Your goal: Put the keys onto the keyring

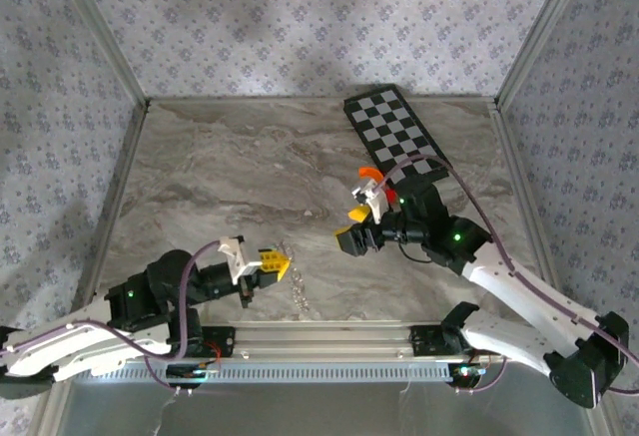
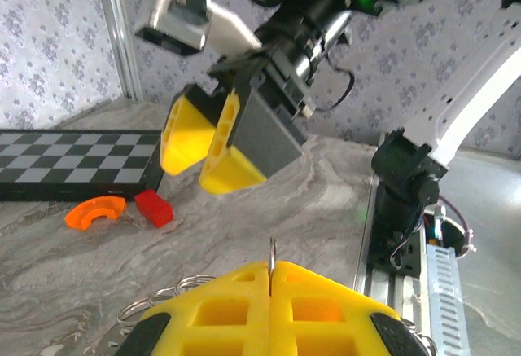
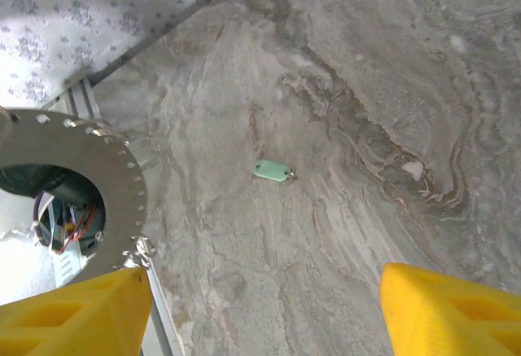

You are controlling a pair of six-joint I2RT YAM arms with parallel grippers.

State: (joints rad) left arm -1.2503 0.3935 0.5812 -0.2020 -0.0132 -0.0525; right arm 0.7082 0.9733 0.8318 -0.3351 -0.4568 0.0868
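Observation:
I should keep lowering my right gripper until its fingers close on that small ring (image 3: 291,176), as the teal tag (image 3: 271,170) lies clear of the keyring with its small ring showing.
The keys, one tiny pale teal oblong tag (image 3: 273,171), lie flat on the marble table beneath my right gripper (image 3: 264,315). That gripper hangs well above the tag, open, with nothing between its yellow fingers (image 3: 77,315). In the top view the right gripper (image 1: 351,228) sits mid-table, pointing left. My left gripper (image 2: 272,291) is shut on the keyring (image 2: 272,255); a thin metal edge sticks up between the pressed yellow pads and silvery loops (image 2: 159,301) trail to the lower left. From above, the left gripper (image 1: 272,266) holds the glinting keyring (image 1: 298,294) near the front rail.
A black-and-white checkered board (image 1: 394,129) lies at the back right, with an orange curved piece (image 1: 369,172) and a small red block (image 2: 153,208) just in front of it. The metal rail (image 1: 319,341) runs along the near edge. Patterned walls enclose the table.

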